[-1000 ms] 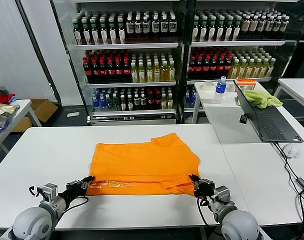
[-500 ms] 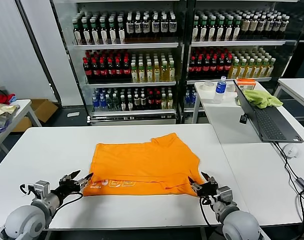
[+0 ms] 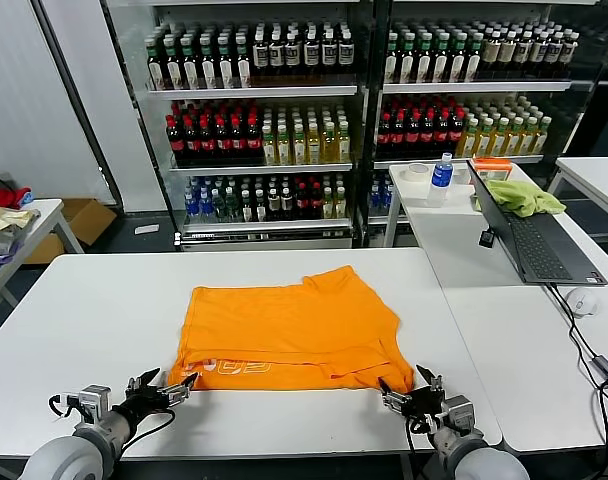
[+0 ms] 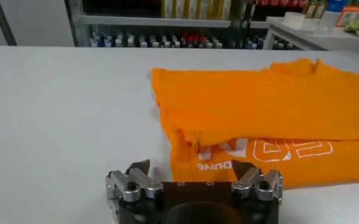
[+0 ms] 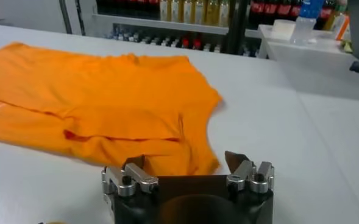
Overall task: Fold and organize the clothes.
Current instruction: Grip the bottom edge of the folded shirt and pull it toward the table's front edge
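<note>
Next, I pull the T-shirt's near corners closer [image 3: 176, 376] with my grippers before I take the T-shirt's far edge to fold, because the orange T-shirt's near edge [image 3: 284, 387] is well back from the table's front.
The bright orange T-shirt [image 3: 289, 330] lies folded on the white table [image 3: 94, 310], white lettering along its near edge [image 4: 261, 152]. My left gripper [image 3: 162, 389] stands open just off the shirt's near left corner, nothing between its fingers [image 4: 190, 167]. My right gripper [image 3: 408, 392] is open too, just off the near right corner, and holds nothing [image 5: 185, 159]. In the right wrist view the shirt [image 5: 100, 97] spreads out ahead, its hem [image 5: 167, 155] close to the jaws.
A second white table [image 3: 504, 300] joins on the right, with a laptop [image 3: 532, 240], a mouse [image 3: 582, 300], a water bottle [image 3: 441, 178] and a yellow-green cloth [image 3: 524, 196]. Drink-filled shelves [image 3: 284, 120] stand behind. Red and cream fabrics [image 3: 4, 215] lie at far left.
Both grippers let go of the shirt's near edge, opened, and drew back toward me. The near edge now rests flat on the table.
</note>
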Controlling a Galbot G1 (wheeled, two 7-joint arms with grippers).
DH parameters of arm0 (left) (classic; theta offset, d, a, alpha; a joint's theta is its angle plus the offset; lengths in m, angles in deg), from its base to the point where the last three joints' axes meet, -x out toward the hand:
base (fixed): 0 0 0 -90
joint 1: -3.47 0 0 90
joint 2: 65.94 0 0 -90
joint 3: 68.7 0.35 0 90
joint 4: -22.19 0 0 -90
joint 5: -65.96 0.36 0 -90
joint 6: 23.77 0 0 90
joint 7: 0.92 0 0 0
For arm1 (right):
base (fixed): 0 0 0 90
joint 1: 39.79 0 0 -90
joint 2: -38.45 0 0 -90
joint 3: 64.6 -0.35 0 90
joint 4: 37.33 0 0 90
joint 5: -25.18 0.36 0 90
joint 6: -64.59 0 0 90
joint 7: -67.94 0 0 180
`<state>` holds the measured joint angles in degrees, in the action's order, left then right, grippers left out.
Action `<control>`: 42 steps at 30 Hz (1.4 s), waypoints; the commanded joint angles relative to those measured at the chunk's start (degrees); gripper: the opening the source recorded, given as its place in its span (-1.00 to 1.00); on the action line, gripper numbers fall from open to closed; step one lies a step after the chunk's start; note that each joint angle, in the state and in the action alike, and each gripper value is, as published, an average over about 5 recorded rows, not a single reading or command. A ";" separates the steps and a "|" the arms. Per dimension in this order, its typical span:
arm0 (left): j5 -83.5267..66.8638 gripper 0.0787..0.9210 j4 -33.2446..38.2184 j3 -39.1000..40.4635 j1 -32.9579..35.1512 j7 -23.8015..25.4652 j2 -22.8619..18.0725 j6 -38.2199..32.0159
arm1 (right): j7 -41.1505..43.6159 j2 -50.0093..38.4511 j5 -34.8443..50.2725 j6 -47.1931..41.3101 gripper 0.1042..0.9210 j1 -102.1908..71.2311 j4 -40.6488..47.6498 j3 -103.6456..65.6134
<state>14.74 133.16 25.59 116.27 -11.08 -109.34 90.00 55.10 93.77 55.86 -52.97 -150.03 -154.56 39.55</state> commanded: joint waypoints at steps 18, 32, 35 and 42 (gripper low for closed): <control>4.38 -0.33 -0.44 3.29 -1.78 0.45 -1.58 3.02 | -0.47 0.61 2.25 0.82 -0.57 -1.14 -0.23 -0.23; 3.84 -1.00 5.51 -3.31 6.84 1.02 3.18 2.49 | 0.07 -2.10 2.10 1.21 -0.99 -8.24 -7.28 -2.82; 2.75 -1.00 8.04 -6.11 10.89 1.21 4.01 2.03 | 0.09 -2.14 1.38 1.15 -0.99 -10.70 -9.54 -3.17; 2.88 -1.00 11.38 -8.50 15.93 1.03 4.04 2.18 | -0.16 -1.72 -1.04 0.76 -0.99 -14.57 -12.16 -3.39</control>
<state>18.03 139.25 21.81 123.95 -10.17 -106.62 92.54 54.95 92.49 56.41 -52.05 -159.34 -162.73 36.88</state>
